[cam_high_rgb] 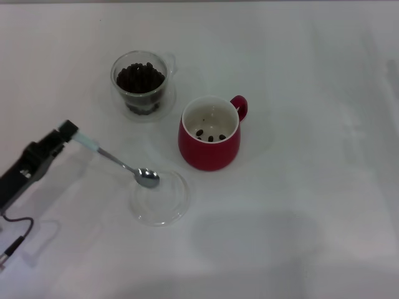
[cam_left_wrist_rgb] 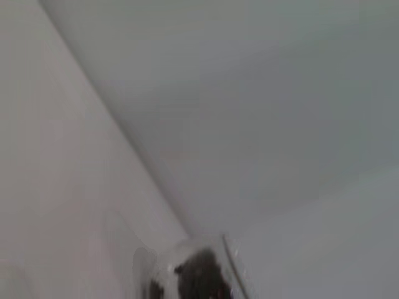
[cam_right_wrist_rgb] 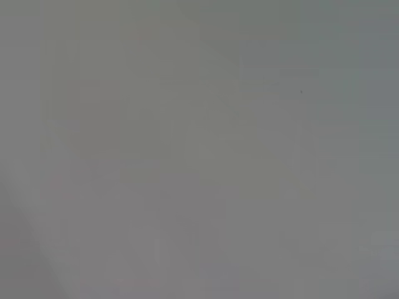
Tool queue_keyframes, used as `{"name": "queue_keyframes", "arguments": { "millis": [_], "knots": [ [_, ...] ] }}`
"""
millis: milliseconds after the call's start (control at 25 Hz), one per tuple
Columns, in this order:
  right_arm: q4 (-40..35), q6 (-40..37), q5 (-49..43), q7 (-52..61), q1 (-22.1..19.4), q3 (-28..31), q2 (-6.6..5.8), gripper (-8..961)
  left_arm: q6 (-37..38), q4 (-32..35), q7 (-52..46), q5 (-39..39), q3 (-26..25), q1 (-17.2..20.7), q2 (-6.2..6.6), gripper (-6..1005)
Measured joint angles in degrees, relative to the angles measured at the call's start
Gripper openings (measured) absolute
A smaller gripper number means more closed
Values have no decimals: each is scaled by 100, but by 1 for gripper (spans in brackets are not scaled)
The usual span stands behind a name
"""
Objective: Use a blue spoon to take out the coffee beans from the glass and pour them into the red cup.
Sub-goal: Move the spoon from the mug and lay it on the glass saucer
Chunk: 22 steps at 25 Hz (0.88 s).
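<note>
I can see the blue spoon's empty bowl (cam_high_rgb: 147,177) above the clear dish's rim, so I keep moving the spoon down with my left gripper until the bowl rests in the dish (cam_high_rgb: 159,202), then let go.
The glass (cam_high_rgb: 142,81) stands at the back left, full of coffee beans (cam_high_rgb: 140,76); it also shows in the left wrist view (cam_left_wrist_rgb: 193,274). The red cup (cam_high_rgb: 211,134) stands right of it with a few beans (cam_high_rgb: 210,135) inside. My left gripper (cam_high_rgb: 70,133) is shut on the pale handle of the silver spoon (cam_high_rgb: 118,163). The spoon's metal bowl (cam_high_rgb: 148,177) is empty and lies over the rim of a shallow clear dish (cam_high_rgb: 160,198). The right gripper is out of view.
The white table (cam_high_rgb: 312,205) stretches to the right and front of the cup. A black cable (cam_high_rgb: 15,233) hangs under my left arm at the left edge. The right wrist view shows only plain grey surface.
</note>
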Motion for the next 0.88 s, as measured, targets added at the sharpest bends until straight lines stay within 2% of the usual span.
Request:
{"name": "queue_keyframes", "arguments": {
  "millis": [400,880],
  "knots": [
    [-63,-11,0,169,-22,-22,0,868,-420,13,156,461,-2,-129,-5,129],
    [-149,-30,0,220,7,-3,0,868,-878,-8,95,594,-1,-406,-94,129]
  ]
}}
